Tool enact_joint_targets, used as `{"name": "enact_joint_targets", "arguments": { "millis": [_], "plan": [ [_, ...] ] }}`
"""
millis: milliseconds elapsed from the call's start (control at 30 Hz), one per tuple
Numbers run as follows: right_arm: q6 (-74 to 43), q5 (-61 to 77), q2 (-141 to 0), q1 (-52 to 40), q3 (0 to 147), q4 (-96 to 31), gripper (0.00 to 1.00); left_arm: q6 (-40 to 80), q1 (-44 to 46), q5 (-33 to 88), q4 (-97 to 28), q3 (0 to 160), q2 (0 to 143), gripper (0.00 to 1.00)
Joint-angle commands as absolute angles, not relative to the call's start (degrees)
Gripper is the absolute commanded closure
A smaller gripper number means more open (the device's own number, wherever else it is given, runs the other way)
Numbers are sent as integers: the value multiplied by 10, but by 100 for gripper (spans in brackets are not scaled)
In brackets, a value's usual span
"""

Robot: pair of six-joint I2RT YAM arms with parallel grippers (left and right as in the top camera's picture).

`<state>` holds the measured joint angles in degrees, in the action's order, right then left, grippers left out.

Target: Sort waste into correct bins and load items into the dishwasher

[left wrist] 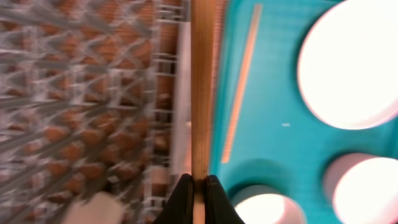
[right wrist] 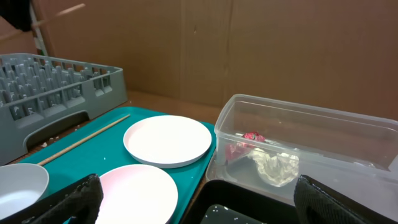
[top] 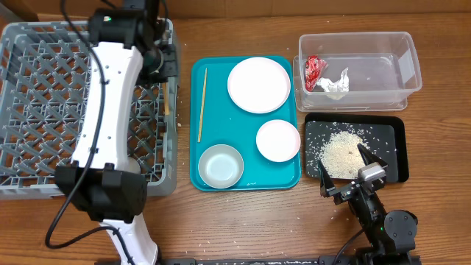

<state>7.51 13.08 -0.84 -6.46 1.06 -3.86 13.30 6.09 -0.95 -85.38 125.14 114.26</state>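
Note:
Next, I move the chopstick inward with my left gripper and lower it among the dish rack's pegs (top: pixel 149 121) before I open that gripper, because the chopstick hangs over the dish rack's side (top: pixel 171 121).
My left gripper (left wrist: pixel 199 186) is shut on a wooden chopstick (left wrist: pixel 199 93) and holds it over the right wall of the grey dish rack (top: pixel 44 96). The second chopstick (top: pixel 201 103) lies on the teal tray (top: pixel 213 73), along with the large white plate (top: pixel 258 85), the smaller white dish (top: pixel 278 140) and the grey bowl (top: pixel 221 165). The red wrapper (top: pixel 315 70) and the white tissue (top: pixel 337 82) lie in the clear tub (top: pixel 397 51). Rice (top: pixel 342 151) lies in the black tray (top: pixel 394 147). My right gripper (top: pixel 352 173) is open and empty above the black tray's front edge. The small white cup is out of view.
The left arm's white link (top: pixel 110 96) spans the dish rack. The tub and the black tray sit close together, right of the teal tray. A brown cardboard wall (right wrist: pixel 280 50) stands behind the table. A few loose grains lie on the wood in front of the teal tray.

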Motion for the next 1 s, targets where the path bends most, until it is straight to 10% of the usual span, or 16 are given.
{"name": "enact_joint_targets", "arguments": {
  "millis": [0,800,900,967],
  "plan": [
    [76,126,-2,-64,4,-34,0,107,43,-129,-865,1237,1154,96],
    [76,126,-2,-64,4,-34,0,75,4,-190,-801,1116,1233,96],
    [76,126,-2,-64,4,-34,0,67,6,-142,-803,1117,1231,64],
    [76,126,-2,-64,4,-34,0,57,12,-90,-803,1117,1228,60]
  ]
}}
